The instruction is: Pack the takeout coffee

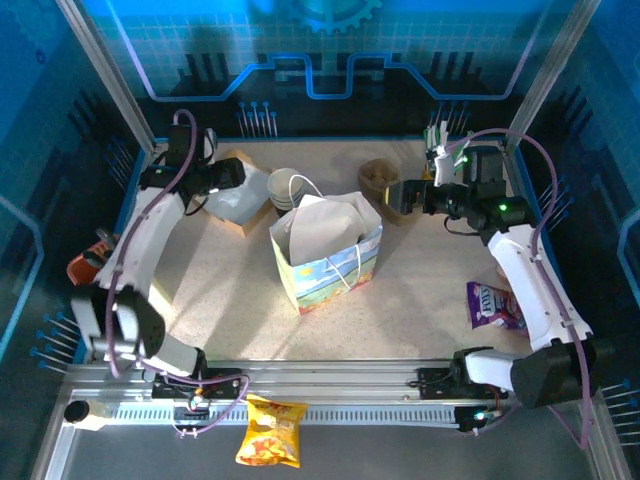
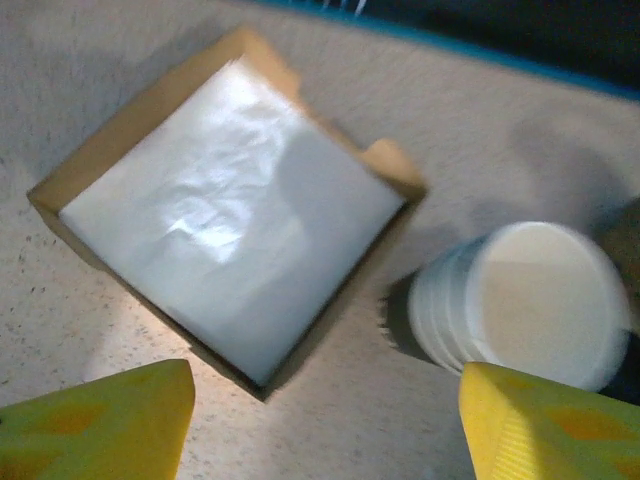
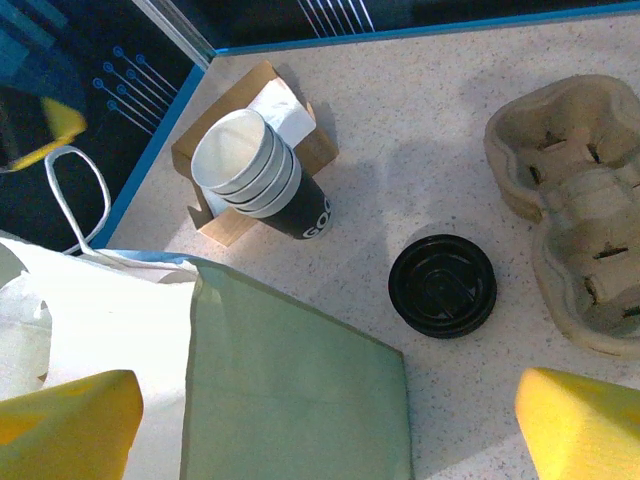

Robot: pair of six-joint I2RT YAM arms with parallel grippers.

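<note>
My left gripper should keep lowering its open fingers until they pinch the top napkin (image 1: 238, 207), as white napkins (image 1: 253, 187) lie uncovered in the napkin box, clear of the cup stack.
The takeout coffee cups are stacked beside the napkin box. A paper bag (image 1: 325, 250) with a colourful lower band stands open in the middle of the table; its green outside wall (image 3: 290, 390) lies under my right gripper (image 3: 328, 425), which is open and holds nothing. That gripper (image 1: 392, 200) hovers by the bag's back right corner. My left gripper (image 2: 320, 430) is open above the napkin box (image 2: 225, 215), beside the stack of lidless takeout coffee cups (image 2: 525, 300). From above, the left gripper (image 1: 243, 180) sits over the box.
A black lid (image 3: 442, 285) lies beside a pulp cup carrier (image 3: 575, 200). The cup stack (image 1: 287, 188) stands behind the bag. A purple snack packet (image 1: 493, 305) lies at the right, a yellow chip bag (image 1: 271, 432) on the front rail.
</note>
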